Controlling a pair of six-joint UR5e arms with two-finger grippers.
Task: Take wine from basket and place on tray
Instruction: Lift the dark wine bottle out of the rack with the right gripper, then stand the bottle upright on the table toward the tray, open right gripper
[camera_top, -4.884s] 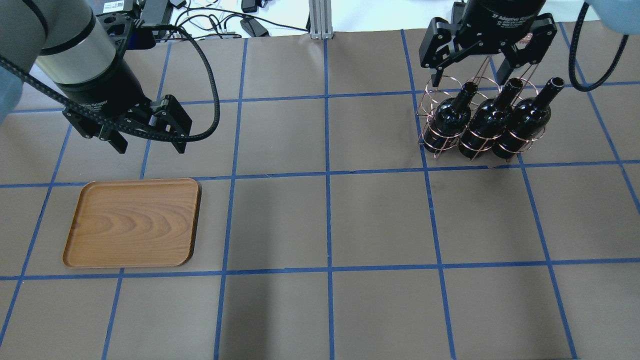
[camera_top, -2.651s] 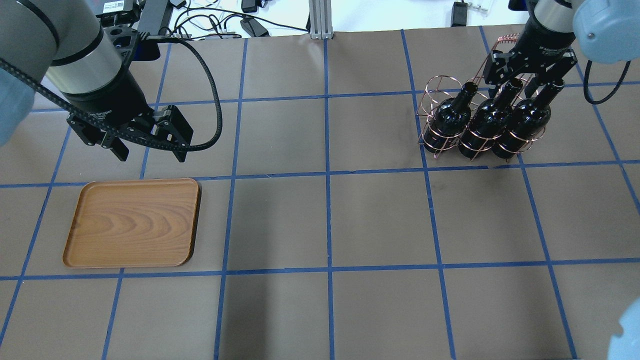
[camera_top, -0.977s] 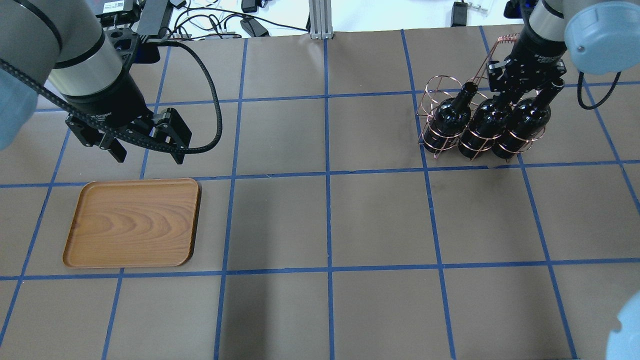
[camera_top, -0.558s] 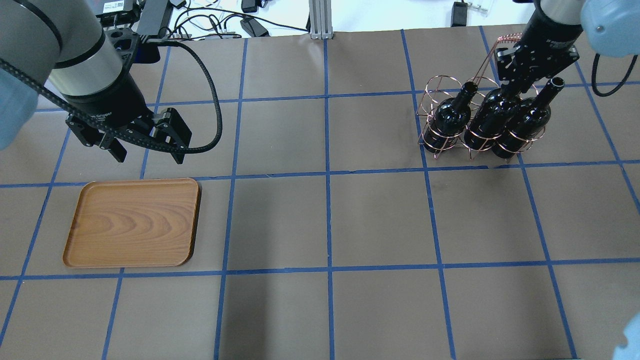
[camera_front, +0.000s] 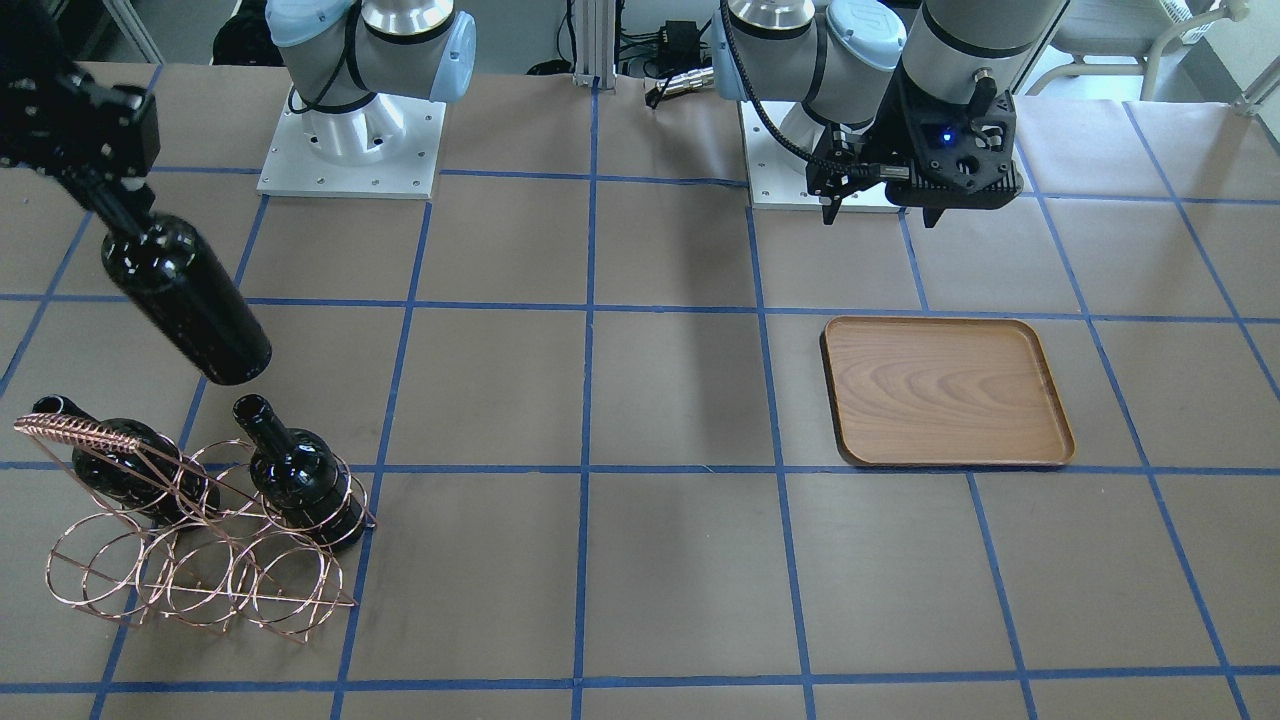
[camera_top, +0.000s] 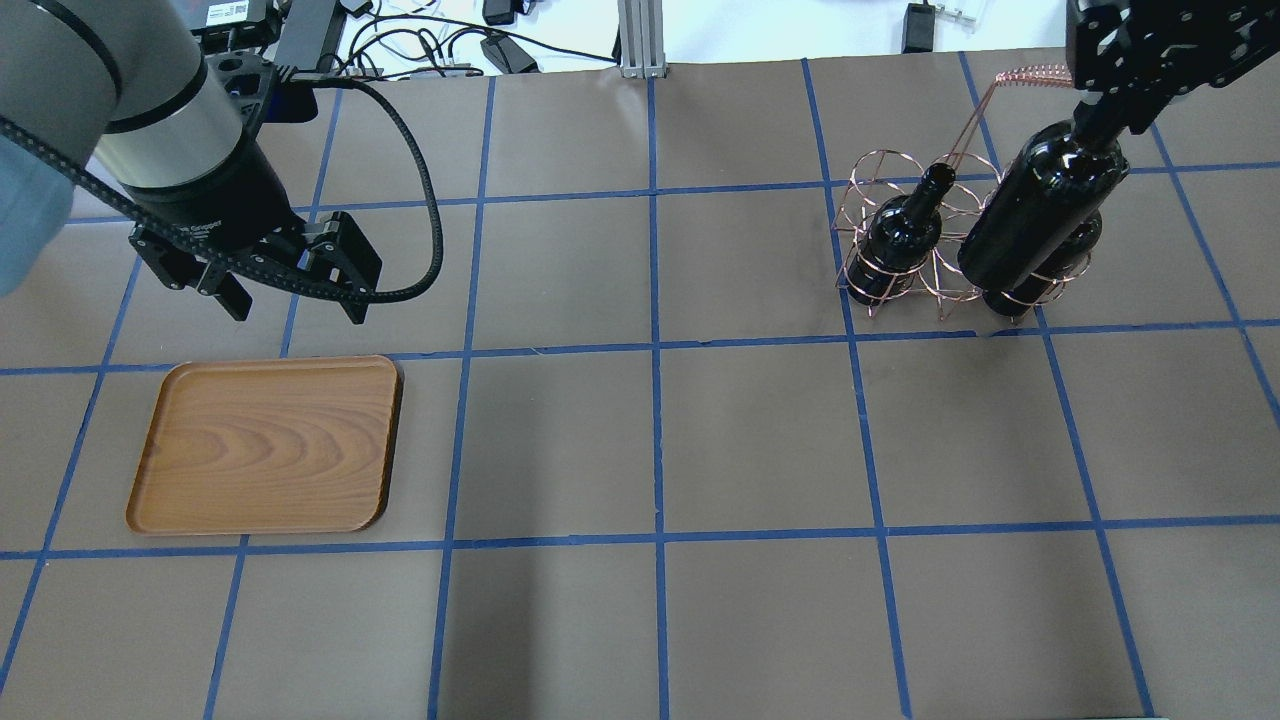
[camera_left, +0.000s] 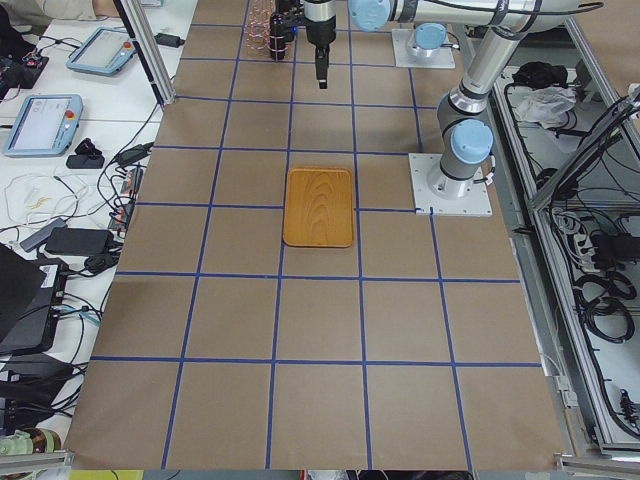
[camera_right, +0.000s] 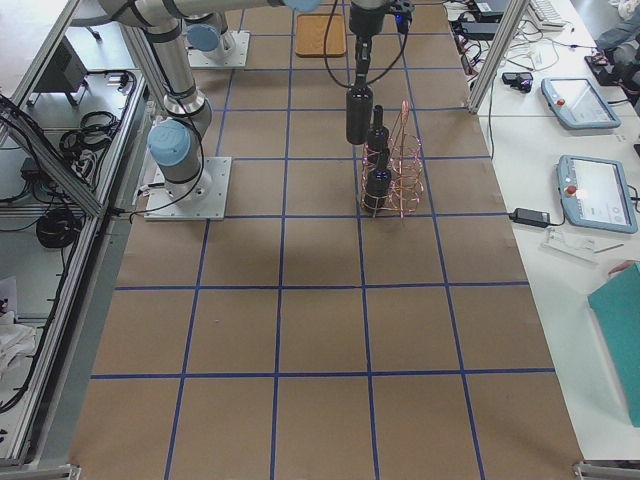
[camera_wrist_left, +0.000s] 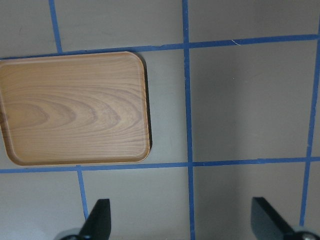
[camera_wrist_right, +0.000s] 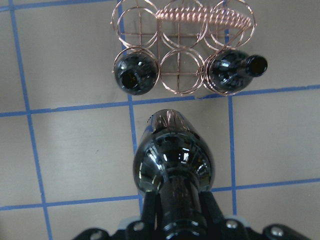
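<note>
The wine bottle's base (camera_front: 236, 355) is clear of the basket, so the robot's right gripper should next move the wine bottle toward the free spot (camera_front: 644, 390) short of the tray until the wine bottle stands upright.
My right gripper (camera_top: 1100, 122) is shut on the neck of a dark wine bottle (camera_top: 1040, 215) and holds it tilted in the air above the copper wire basket (camera_top: 1030, 72). The right wrist view shows the held bottle (camera_wrist_right: 172, 165) clear of the basket (camera_wrist_right: 200, 17). Two more bottles stand in the basket's end rings (camera_front: 300, 480) (camera_front: 120, 465), and the middle ring is empty. The wooden tray (camera_top: 265, 445) lies empty at the near left. My left gripper (camera_top: 298, 305) is open and empty, hovering just beyond the tray's far edge; the tray also shows in the left wrist view (camera_wrist_left: 72, 107).
The table is covered in brown paper with a blue tape grid (camera_top: 655, 345). Cables and small devices lie past the far edge (camera_top: 420, 40). The robot bases (camera_front: 350, 150) stand at the table's robot side.
My right gripper came down on the middle bottle's neck, shut on it and lifted it up out of the basket. The left arm has barely moved.
</note>
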